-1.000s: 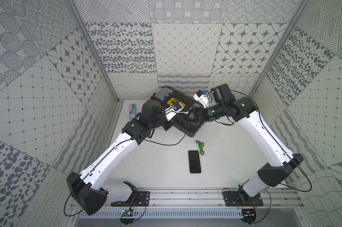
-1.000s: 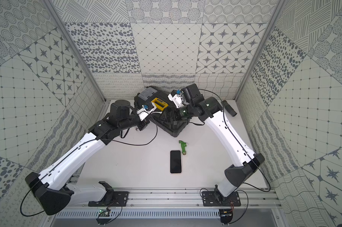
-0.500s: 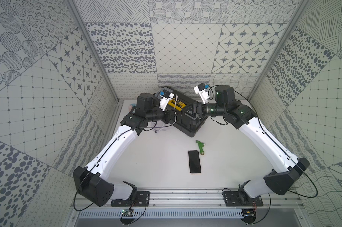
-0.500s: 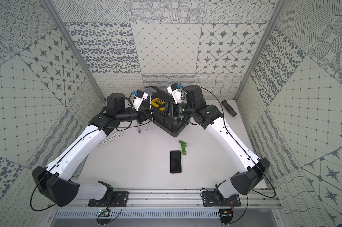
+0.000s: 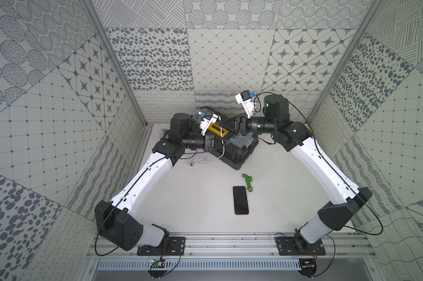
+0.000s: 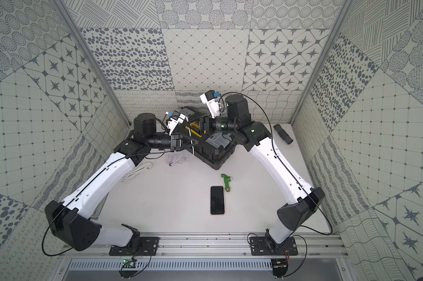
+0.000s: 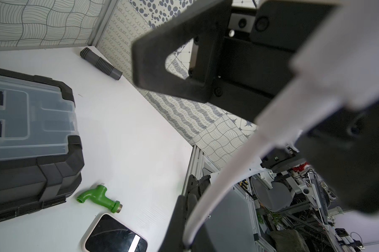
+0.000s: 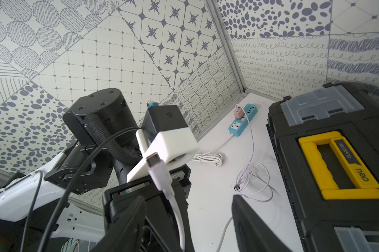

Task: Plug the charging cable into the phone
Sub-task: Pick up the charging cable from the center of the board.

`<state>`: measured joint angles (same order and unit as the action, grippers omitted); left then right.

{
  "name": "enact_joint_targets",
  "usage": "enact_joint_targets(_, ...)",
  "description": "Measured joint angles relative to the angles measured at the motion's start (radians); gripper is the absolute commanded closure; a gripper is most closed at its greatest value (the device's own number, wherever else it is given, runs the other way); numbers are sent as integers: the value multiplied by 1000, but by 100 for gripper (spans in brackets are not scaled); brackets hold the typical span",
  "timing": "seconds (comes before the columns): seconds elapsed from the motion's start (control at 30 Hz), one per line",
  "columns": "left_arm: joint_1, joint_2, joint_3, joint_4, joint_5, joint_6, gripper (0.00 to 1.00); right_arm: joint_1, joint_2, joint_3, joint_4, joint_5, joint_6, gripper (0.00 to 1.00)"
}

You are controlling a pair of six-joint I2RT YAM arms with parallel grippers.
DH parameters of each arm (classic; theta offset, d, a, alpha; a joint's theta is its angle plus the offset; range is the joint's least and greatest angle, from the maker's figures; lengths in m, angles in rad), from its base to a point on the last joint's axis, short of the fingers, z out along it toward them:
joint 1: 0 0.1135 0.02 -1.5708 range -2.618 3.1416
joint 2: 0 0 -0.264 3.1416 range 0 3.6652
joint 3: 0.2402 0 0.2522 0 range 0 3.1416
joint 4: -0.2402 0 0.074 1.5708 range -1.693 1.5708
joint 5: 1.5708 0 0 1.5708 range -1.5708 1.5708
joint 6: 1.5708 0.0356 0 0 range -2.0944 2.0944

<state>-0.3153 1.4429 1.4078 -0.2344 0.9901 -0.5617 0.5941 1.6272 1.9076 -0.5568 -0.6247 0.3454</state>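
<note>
My right gripper should take the cable [image 6: 190, 134] first, and then my left gripper should take the phone's far end [image 6: 217, 189], because the cable is in my left gripper and the phone is lying flat.
The charging cable [image 8: 173, 196] is thin and white, and its silvery plug [image 8: 154, 160] stands free above my left gripper [image 7: 189, 242], which is shut on the cable just below it. In both top views the left gripper [image 5: 223, 143] [image 6: 189, 143] hovers over the near left edge of the toolbox, and the rest of the cable [image 6: 176, 159] hangs to a loose coil on the table. My right gripper [image 8: 186, 218] [image 5: 227, 122] faces it, open, with its fingers on either side of the cable and not touching it. The phone [image 5: 240, 200] [image 7: 114, 236] lies flat, screen up, near the table's front.
A black toolbox [image 5: 239, 150] with a yellow handle stands at the back middle. A green tap fitting [image 5: 248, 182] lies just behind the phone. A grey ribbed tube [image 6: 283, 133] lies back right. A blue power strip [image 8: 242, 122] and its thick white cord [image 6: 136, 171] are back left.
The left arm has drawn back to the left with the cable end lifted. The right gripper has swung round to face it, and its jaws have narrowed about the cable.
</note>
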Motion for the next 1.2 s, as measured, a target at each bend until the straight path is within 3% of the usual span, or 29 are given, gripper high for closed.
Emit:
enact_joint_targets(0.17, 0, 2, 0, 0, 38, -26, 100, 0, 33, 31, 0, -37, 2, 63)
enact_joint_targets(0.4, 0, 7, 0, -1, 64, -37, 100, 0, 46, 41, 0, -89, 23, 76)
enact_joint_targets(0.53, 0, 8, 4, -6, 69, -36, 100, 0, 45, 40, -1, -103, 37, 98)
enact_joint_targets(0.7, 0, 8, 10, -18, 71, -35, 100, 0, 41, 33, 1, -103, 44, 100)
enact_joint_targets(0.73, 0, 8, 11, -24, 71, -34, 88, 0, 39, 29, 1, -101, 44, 100)
enact_joint_targets(0.87, 0, 5, 16, -43, 63, -23, 8, 1, 31, 12, 0, -83, 45, 100)
enact_joint_targets(0.9, 0, 3, 16, -47, 58, -19, 4, 2, 28, 6, -1, -73, 46, 100)
enact_joint_targets(1.2, 10, -38, 2, -88, -6, 24, 3, 6, -48, -81, -3, 198, 39, 100)
